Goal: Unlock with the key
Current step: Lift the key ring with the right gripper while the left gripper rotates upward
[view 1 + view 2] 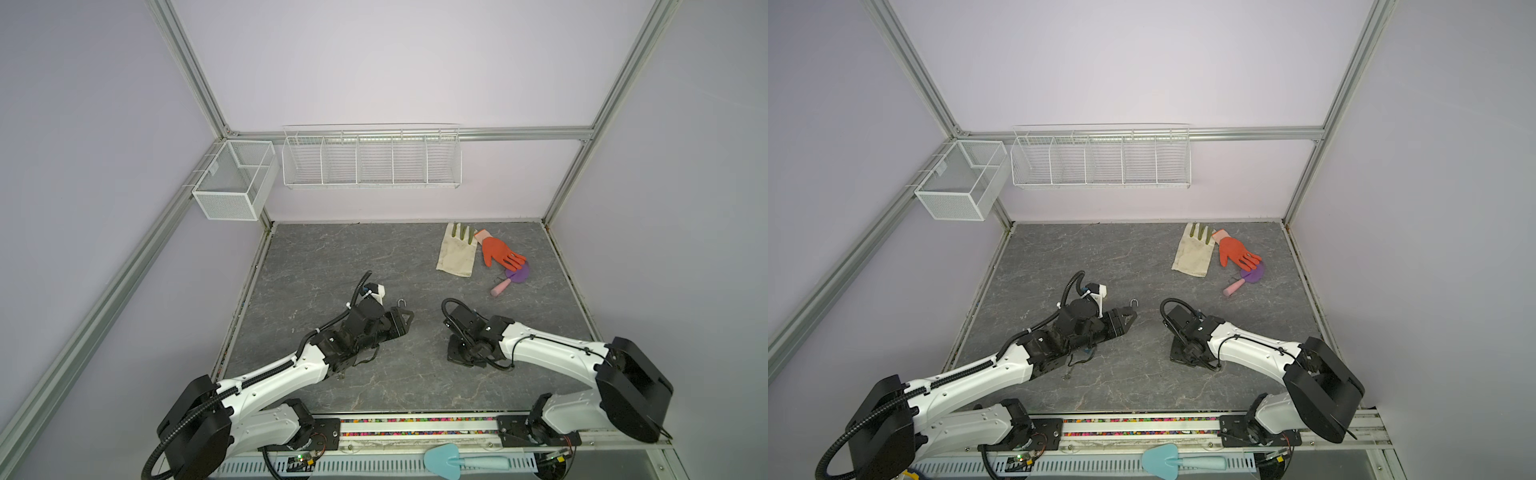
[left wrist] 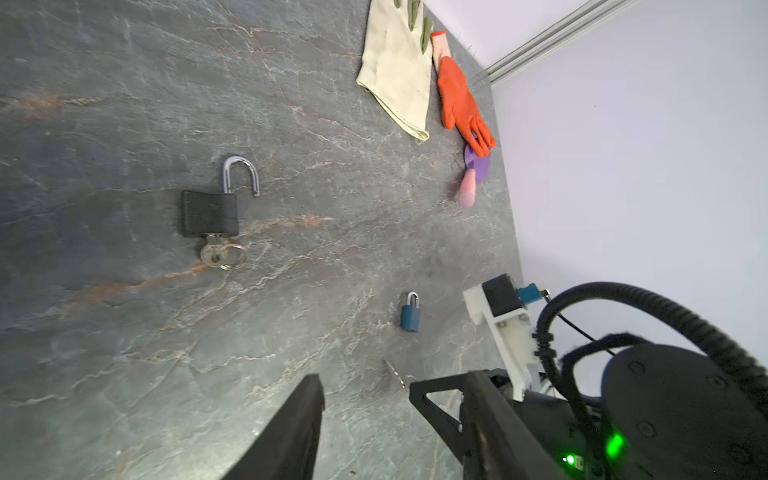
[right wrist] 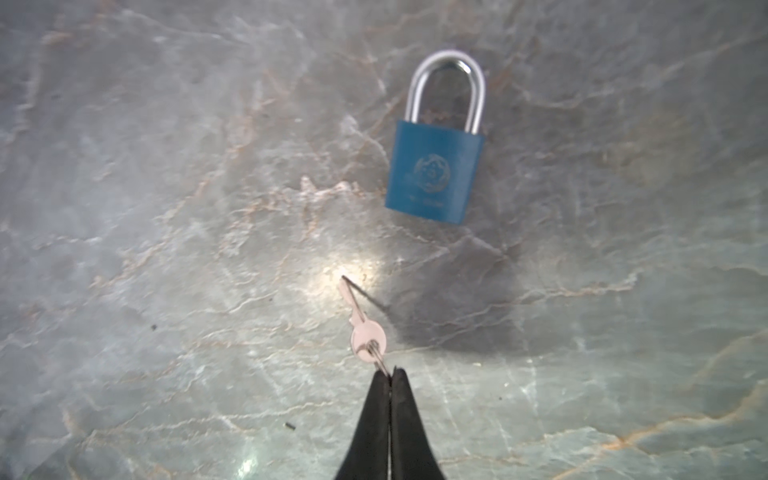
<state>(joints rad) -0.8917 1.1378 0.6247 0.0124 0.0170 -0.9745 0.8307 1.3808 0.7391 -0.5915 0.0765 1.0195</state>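
Observation:
The key's ring (image 3: 379, 358) is in my right gripper and the key's blade (image 3: 351, 299) is free, so my left gripper keeps going toward the key and closes on that blade.
A blue padlock (image 3: 434, 166) with its shackle closed lies flat on the grey table (image 3: 166, 208); it also shows in the left wrist view (image 2: 410, 316). My right gripper (image 3: 390, 372) is shut on the ring of a small silver key (image 3: 361, 328), whose tip meets its shadow on the table just short of the blue padlock. In both top views the right gripper (image 1: 457, 355) points down and hides this padlock. A black padlock (image 2: 210, 212) lies with its shackle open and a key (image 2: 216, 253) in it. My left gripper (image 2: 365, 386) is open and empty beside it (image 1: 402, 303).
A cream glove (image 1: 455, 253), an orange glove (image 1: 496, 251) and a purple and pink brush (image 1: 511, 278) lie at the back right. Two white wire baskets (image 1: 372, 160) hang on the walls, one at the back and one on the left. A teal trowel (image 1: 461, 459) rests on the front rail.

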